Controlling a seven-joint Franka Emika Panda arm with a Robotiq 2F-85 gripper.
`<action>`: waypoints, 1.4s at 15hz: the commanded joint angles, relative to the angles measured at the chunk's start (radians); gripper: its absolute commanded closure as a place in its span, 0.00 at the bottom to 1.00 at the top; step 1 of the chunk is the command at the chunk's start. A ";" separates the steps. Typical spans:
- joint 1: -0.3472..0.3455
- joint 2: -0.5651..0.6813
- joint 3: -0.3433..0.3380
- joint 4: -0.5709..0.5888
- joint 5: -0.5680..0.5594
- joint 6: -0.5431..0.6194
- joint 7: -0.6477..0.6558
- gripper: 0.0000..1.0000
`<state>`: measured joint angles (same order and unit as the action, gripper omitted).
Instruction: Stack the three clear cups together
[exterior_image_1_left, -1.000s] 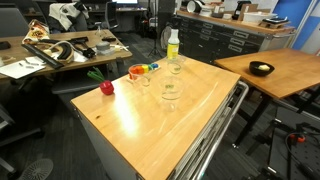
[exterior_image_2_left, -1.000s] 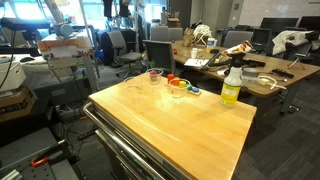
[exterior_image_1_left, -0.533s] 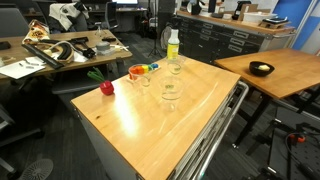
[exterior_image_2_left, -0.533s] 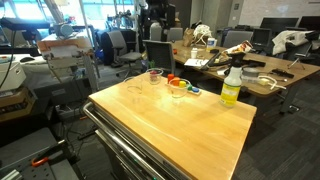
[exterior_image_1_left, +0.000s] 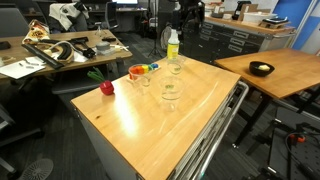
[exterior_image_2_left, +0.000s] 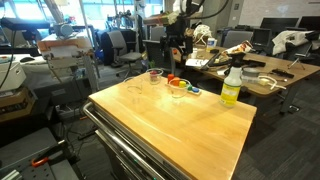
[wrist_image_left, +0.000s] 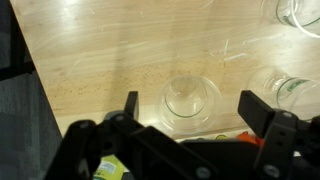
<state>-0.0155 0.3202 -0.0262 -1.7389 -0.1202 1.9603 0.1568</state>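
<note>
I expect the cup (exterior_image_1_left: 176, 65) by the yellow-green bottle will slide deep inside the middle cup when I lower it, because the middle cup stands with its wide opening upward (exterior_image_1_left: 170, 83).
Three clear cups stand near the far end of the wooden table (exterior_image_1_left: 150, 125). In an exterior view one cup (exterior_image_1_left: 170, 92) is nearest the middle, one (exterior_image_1_left: 176, 67) is by the yellow-green bottle, and one (exterior_image_1_left: 144, 78) is beside small coloured pieces. They also show in an exterior view (exterior_image_2_left: 135, 91). My gripper (exterior_image_1_left: 188, 24) hangs high above the table's far end, open and empty, also in an exterior view (exterior_image_2_left: 178, 42). In the wrist view its fingers (wrist_image_left: 196, 106) frame one cup (wrist_image_left: 191, 100) far below; two more cups (wrist_image_left: 287, 90) (wrist_image_left: 300, 12) lie at the right.
A yellow-green bottle (exterior_image_1_left: 172, 44) stands at the table's far corner. Small coloured pieces (exterior_image_1_left: 152, 68) and a red radish with a green top (exterior_image_1_left: 106, 88) sit along one edge. A black bowl (exterior_image_1_left: 261, 69) is on a separate table. Cluttered desks surround the table.
The arm and gripper have come further into view above the far end of the table; a second ago only part of the gripper showed, at the top of one exterior view. The cups have not moved.
</note>
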 joint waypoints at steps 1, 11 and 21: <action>0.004 0.088 -0.025 0.079 -0.012 0.017 0.021 0.00; -0.008 0.272 -0.040 0.214 0.012 0.027 0.003 0.00; -0.041 0.345 -0.022 0.272 0.070 0.012 -0.068 0.36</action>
<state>-0.0442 0.6428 -0.0618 -1.5134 -0.0858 1.9904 0.1290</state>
